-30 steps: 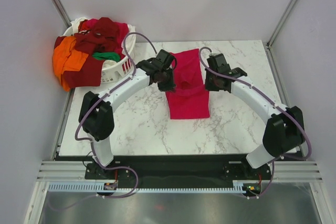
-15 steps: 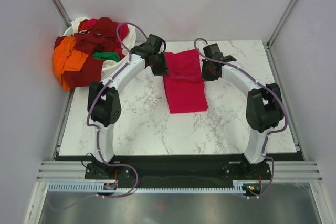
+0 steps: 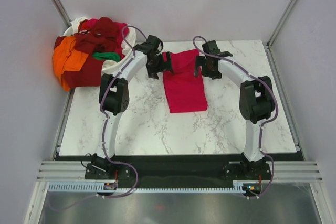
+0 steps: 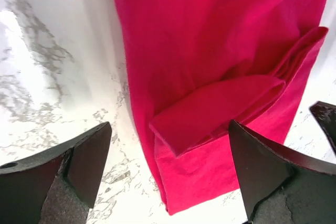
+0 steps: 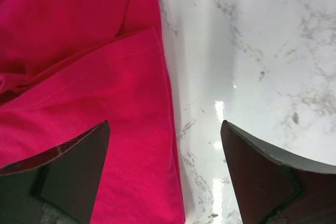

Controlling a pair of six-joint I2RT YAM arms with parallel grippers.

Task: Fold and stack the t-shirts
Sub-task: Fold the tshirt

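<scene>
I expect the crimson-pink t-shirt (image 3: pixel 186 90) to bunch up at the grip and fold over itself when I lift its end, because the t-shirt's doubled flap (image 4: pixel 220 106) sags in soft creases.
A bright crimson-pink t-shirt (image 3: pixel 185 85) lies folded in a long rectangle on the marble table, its near end doubled over. My left gripper (image 3: pixel 164 64) hovers open at the shirt's far left corner. In the left wrist view the shirt (image 4: pixel 210 45) and its folded flap (image 4: pixel 220 103) lie between the spread fingers of the left gripper (image 4: pixel 168 174). My right gripper (image 3: pixel 201 66) stands open at the far right corner. The right wrist view shows the right gripper (image 5: pixel 165 177) straddling the shirt's edge (image 5: pixel 79 77), holding nothing. More t-shirts, maroon (image 3: pixel 86 72), orange (image 3: pixel 67 56) and green (image 3: pixel 107 56), are heaped at the far left.
A white slotted laundry basket (image 3: pixel 119 66) stands off the table's far left corner, overflowing with cloth. Bare marble table (image 3: pixel 142 124) lies in front of the shirt and to its right. Grey walls and metal posts close in the back and sides.
Both grippers travelled toward the far end of the table, then opened and let go of the crimson-pink shirt. Both arms now reach further out.
</scene>
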